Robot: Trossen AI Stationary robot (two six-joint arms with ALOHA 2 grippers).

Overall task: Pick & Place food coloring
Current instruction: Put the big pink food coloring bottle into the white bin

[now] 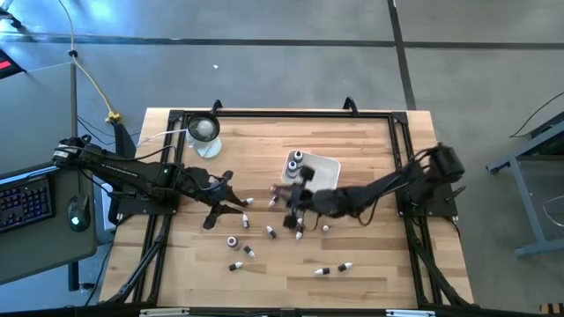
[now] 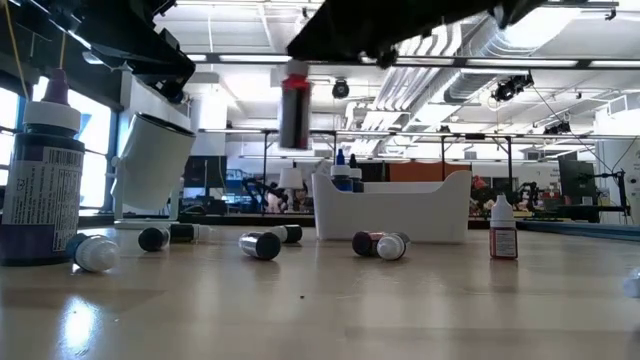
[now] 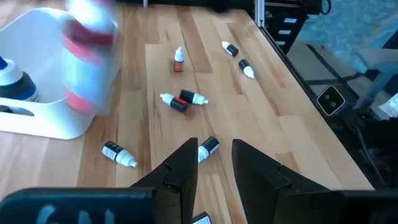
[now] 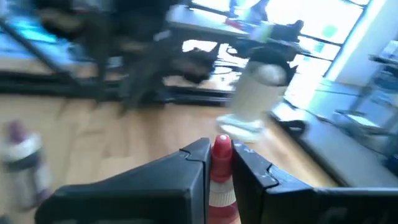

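Note:
The red-capped bottle (image 2: 295,113) is upright and its base is higher than the tray's rim, so the robot's right gripper should keep going into the tray's free corner and let go there.
Several food coloring bottles (image 1: 249,252) lie scattered on the wooden table, on their sides or upright (image 2: 503,232). Two more stand in the white tray (image 1: 324,167). My right gripper (image 1: 284,192) hovers just off the tray's near left corner, shut on a red-capped food coloring bottle (image 4: 222,163). That bottle is blurred and hangs high in the low view (image 2: 295,105). My left gripper (image 3: 214,155) waits on the table's left side, fingers a little apart and nothing between them. A bottle (image 3: 207,148) lies just beyond its fingertips. My right gripper pinches the food coloring bottle between its two fingers, one on either side. The red top (image 4: 222,147) shows at the fingertips. The bottle stands upright in the hold (image 2: 295,110), lifted well clear of the table.
A white cylinder with a black rim (image 1: 204,130) stands at the far left. A large-looking bottle (image 2: 40,180) stands right by the low camera. A black frame (image 1: 401,150) runs along the table's edges. Bare wood lies near the front edge.

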